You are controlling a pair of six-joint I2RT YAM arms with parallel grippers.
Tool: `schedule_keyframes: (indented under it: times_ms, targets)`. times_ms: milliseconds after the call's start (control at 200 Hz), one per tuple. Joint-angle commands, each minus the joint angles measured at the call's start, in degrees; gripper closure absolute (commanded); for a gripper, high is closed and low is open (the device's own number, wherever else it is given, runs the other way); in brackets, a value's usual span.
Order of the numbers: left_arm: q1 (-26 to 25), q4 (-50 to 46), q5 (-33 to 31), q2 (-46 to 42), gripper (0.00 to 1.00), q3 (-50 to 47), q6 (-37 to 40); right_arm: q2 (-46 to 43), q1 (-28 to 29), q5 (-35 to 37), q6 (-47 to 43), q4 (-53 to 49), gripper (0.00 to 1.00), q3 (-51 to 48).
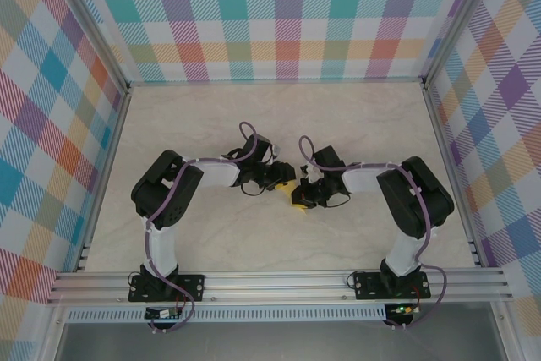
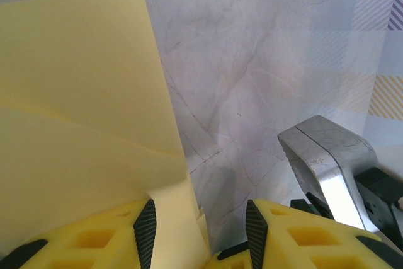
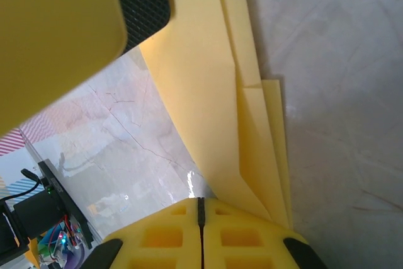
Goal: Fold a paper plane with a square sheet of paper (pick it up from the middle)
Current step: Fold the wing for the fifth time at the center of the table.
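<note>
My right gripper is at the near end of the paper and the paper's flap [image 3: 239, 133] still gapes, so this gripper should slide back along the paper's folded edge [image 3: 173, 108] toward my left gripper.
The yellow paper [image 1: 292, 192] sits mid-table between my two grippers, folded into several long layers [image 3: 208, 92]. In the left wrist view it [image 2: 82, 92] fills the left side, with a raised flap and a crease. My left gripper [image 1: 283, 179] [image 2: 200, 231] is open. A strip of the paper runs in between its pads, close to the left one [image 2: 145, 231]. My right gripper [image 1: 306, 196] [image 3: 201, 201] is shut, and the paper's near end passes out of sight under its fingertips. The left gripper's yellow finger [image 3: 56, 29] hangs over the paper's far end.
The marble-look table top [image 1: 211, 124] is walled by plaid panels [image 1: 279, 23] at the back and sides. An aluminium rail [image 1: 279, 281] runs along the front. A silver metal part [image 2: 327, 162] of the other arm sits close to my left gripper's right finger.
</note>
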Motion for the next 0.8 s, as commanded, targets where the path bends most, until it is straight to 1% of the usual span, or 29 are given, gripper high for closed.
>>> schedule_keyframes:
  times_ms: [0,65,365,645,795]
  targets:
    - [-0.77,-3.67,-1.08,4.21,0.56,-1.24,1.33,0.27,-0.36,2.31,-1.53,-5.10,0.93,-2.84]
    - [-0.69,-3.76,-1.33,4.25,0.56,-1.25,1.20,-0.58,-0.45,1.77,-1.46,-5.15,0.92,-3.13]
    - [-0.51,-3.86,-1.89,4.55,0.57,-1.68,1.11,-4.11,-0.73,4.03,-2.87,-8.30,0.91,-5.21]
    - [-0.31,-3.71,-1.73,4.56,0.57,-1.78,1.09,-7.82,-0.80,8.98,-3.39,-11.76,0.91,-8.78]
    - [-0.33,-3.66,-1.54,4.71,0.57,-1.71,1.09,-10.13,-0.80,10.38,-3.76,-13.84,0.91,-9.30]
